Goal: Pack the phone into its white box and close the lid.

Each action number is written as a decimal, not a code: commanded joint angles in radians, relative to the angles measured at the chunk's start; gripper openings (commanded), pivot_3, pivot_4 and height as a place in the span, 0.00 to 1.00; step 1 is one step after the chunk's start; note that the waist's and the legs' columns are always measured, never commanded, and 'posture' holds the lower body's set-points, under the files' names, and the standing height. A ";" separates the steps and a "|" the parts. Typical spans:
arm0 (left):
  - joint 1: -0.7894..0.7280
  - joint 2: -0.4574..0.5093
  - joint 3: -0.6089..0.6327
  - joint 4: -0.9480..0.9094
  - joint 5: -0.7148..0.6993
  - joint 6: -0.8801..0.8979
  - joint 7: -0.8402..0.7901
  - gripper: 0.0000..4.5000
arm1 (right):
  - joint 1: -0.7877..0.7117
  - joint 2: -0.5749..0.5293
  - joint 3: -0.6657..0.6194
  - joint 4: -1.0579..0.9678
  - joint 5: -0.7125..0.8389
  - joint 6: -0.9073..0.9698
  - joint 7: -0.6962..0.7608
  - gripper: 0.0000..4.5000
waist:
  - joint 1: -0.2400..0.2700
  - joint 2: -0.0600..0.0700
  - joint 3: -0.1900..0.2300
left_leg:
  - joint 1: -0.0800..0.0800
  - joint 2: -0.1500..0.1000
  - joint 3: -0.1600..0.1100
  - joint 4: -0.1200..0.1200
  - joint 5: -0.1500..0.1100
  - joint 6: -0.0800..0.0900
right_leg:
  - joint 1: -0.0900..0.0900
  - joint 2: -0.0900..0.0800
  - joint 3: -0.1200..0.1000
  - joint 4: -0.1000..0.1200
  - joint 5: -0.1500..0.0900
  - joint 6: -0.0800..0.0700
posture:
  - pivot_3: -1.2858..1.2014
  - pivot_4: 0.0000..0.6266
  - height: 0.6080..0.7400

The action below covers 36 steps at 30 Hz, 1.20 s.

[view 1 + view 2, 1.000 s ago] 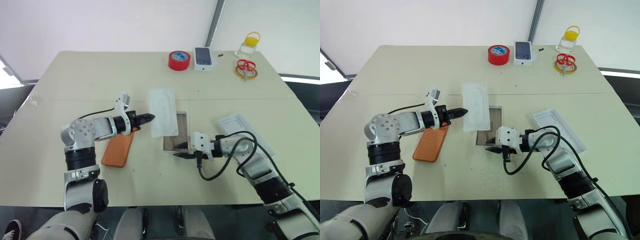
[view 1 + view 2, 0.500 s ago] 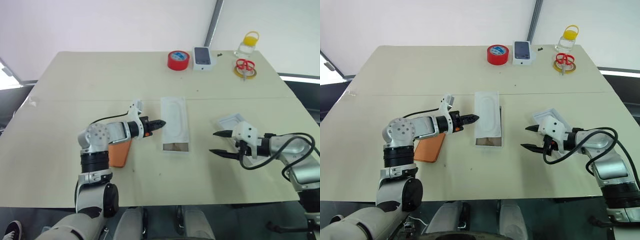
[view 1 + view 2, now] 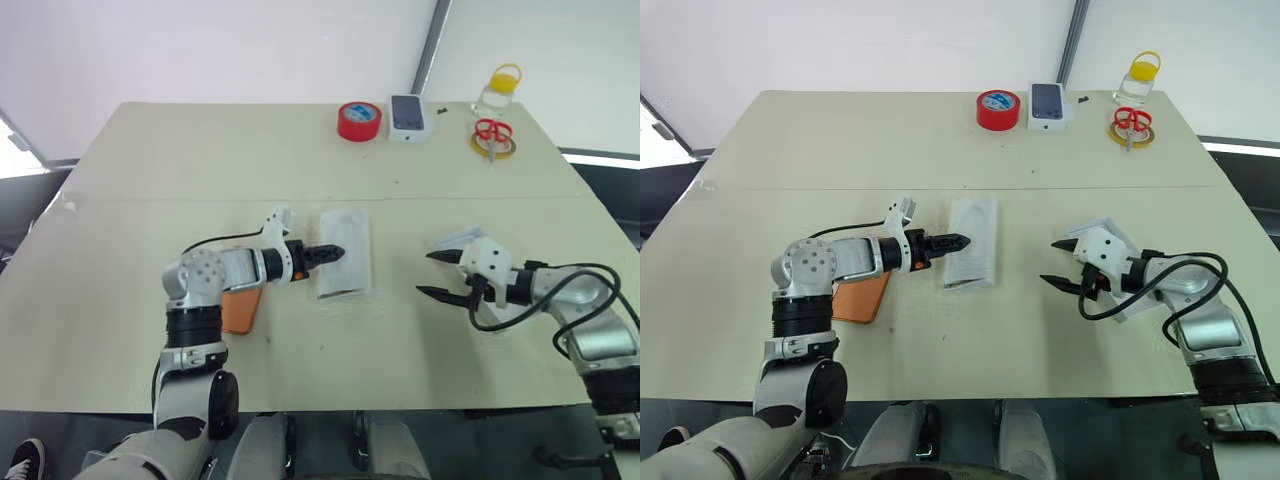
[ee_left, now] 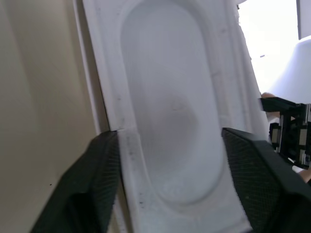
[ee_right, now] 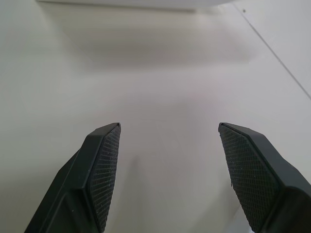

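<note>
I expect the orange phone (image 3: 240, 312) to slide and swivel straight when I push it between my grippers, because it lies flat with a slanted edge (image 3: 255, 312).
The orange phone (image 3: 238, 308) lies flat at the left, half under my left forearm. In the middle of the table a thin white sheet with an oval outline (image 3: 346, 250) covers the white box (image 3: 346, 294), of which just the near edge shows. My left gripper (image 3: 338, 251) is at the sheet's left edge. In the left wrist view its fingers (image 4: 104, 179) stand wide apart over the sheet (image 4: 170, 97), so it is open. My right gripper (image 3: 425, 273) hangs open and empty to the right, clear of the box. The white lid (image 3: 450, 240) lies behind it, partly hidden.
Along the far edge stand a red tape roll (image 3: 359, 121), a small white box printed with a phone picture (image 3: 407, 117), a jar with a yellow lid (image 3: 495, 92) and red scissors on a yellow ring (image 3: 492, 138). Bare tabletop surrounds the box.
My left gripper has opened and the sheet now lies flat over the box, hiding its brown floor. My right gripper swung away from the box to the right and opened wider.
</note>
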 commanded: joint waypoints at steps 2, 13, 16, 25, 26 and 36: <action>-0.042 0.011 -0.018 -0.039 -0.009 0.011 -0.010 0.73 | -0.056 0.048 0.005 -0.046 0.029 0.020 -0.022 0.75 | 0.000 0.000 0.000 | 0.000 0.000 0.000 0.000 0.000 0.000 | 0.000 0.000 0.000 0.000 0.000 0.000 | 0.52 0.24 1.00; -0.052 0.045 -0.048 -0.149 -0.031 0.107 -0.029 0.73 | -0.143 0.115 0.040 0.009 -0.021 -0.002 -0.075 0.75 | -0.003 0.000 0.000 | 0.000 0.000 0.000 0.000 0.000 0.000 | 0.000 0.000 0.000 0.000 0.000 0.000 | 0.52 0.24 1.00; -0.020 0.114 -0.114 -0.201 -0.003 0.026 -0.081 0.73 | -0.154 0.158 0.064 -0.024 -0.024 0.017 -0.101 0.75 | -0.008 0.000 0.000 | 0.000 0.000 0.000 0.000 0.000 -0.001 | 0.000 0.000 0.000 0.000 0.000 0.000 | 0.52 0.24 1.00; 0.179 0.410 -0.230 -0.175 0.304 -0.702 -0.358 0.74 | -0.217 0.268 0.164 0.000 -0.169 0.021 -0.258 0.01 | -0.021 0.001 0.000 | 0.000 0.001 0.000 -0.002 0.003 -0.005 | -0.002 0.000 0.000 0.000 -0.002 -0.004 | 0.52 0.24 1.00; 0.200 0.439 -0.241 -0.140 0.339 -0.756 -0.374 0.74 | -0.226 0.275 0.178 0.008 -0.190 0.016 -0.269 0.01 | -0.022 0.001 0.000 | 0.000 0.001 0.001 -0.003 0.003 -0.005 | -0.002 -0.001 0.000 0.000 -0.002 -0.004 | 0.52 0.24 1.00; 0.284 0.491 -0.206 -0.029 0.439 -1.108 -0.452 0.74 | -0.234 0.286 0.332 0.032 -0.314 -0.051 -0.228 0.01 | -0.006 0.001 0.000 | -0.006 0.000 0.001 0.000 0.002 -0.003 | -0.006 -0.003 -0.001 0.001 -0.001 -0.004 | 0.52 0.24 1.00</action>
